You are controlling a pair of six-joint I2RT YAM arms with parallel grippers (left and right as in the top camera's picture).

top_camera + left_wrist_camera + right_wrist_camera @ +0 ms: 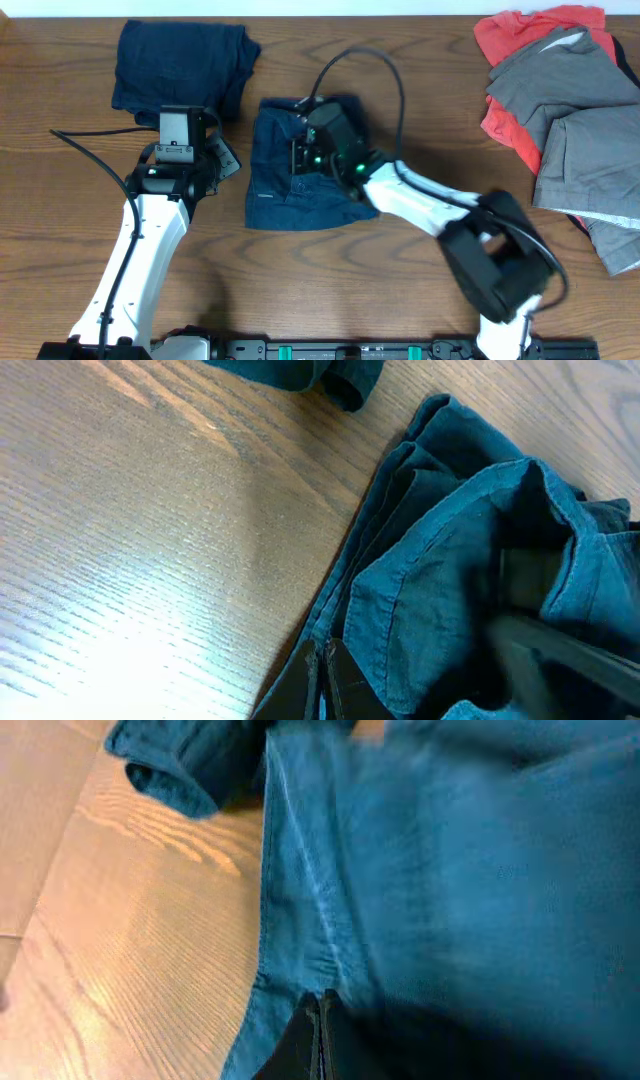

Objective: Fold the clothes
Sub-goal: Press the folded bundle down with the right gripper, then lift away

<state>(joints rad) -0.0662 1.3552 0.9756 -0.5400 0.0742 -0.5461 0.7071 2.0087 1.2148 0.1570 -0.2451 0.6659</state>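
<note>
My right arm is reaching across the bunched top of the shorts (283, 115), so my right gripper should move clear before my left gripper grips their stitched edge (266, 157).
Navy blue shorts (290, 175) lie partly folded and bunched at the table's middle. My right gripper (300, 152) rests on their upper middle. In the right wrist view its jaws (320, 1000) are shut, with the shorts' fabric (450, 870) puckered at the tips. My left gripper (228, 160) is just left of the shorts. In the left wrist view its jaws (325, 660) are shut at the shorts' stitched edge (420, 570), and no fabric shows between them. Grey clothes (580, 120) and a coral-red garment (510, 40) are piled at the right.
A folded navy garment (180, 65) lies at the back left; its edge also shows in the left wrist view (300, 370) and in the right wrist view (180, 760). The right arm (430, 205) reaches across the table from the front right. The table is wooden (380, 290).
</note>
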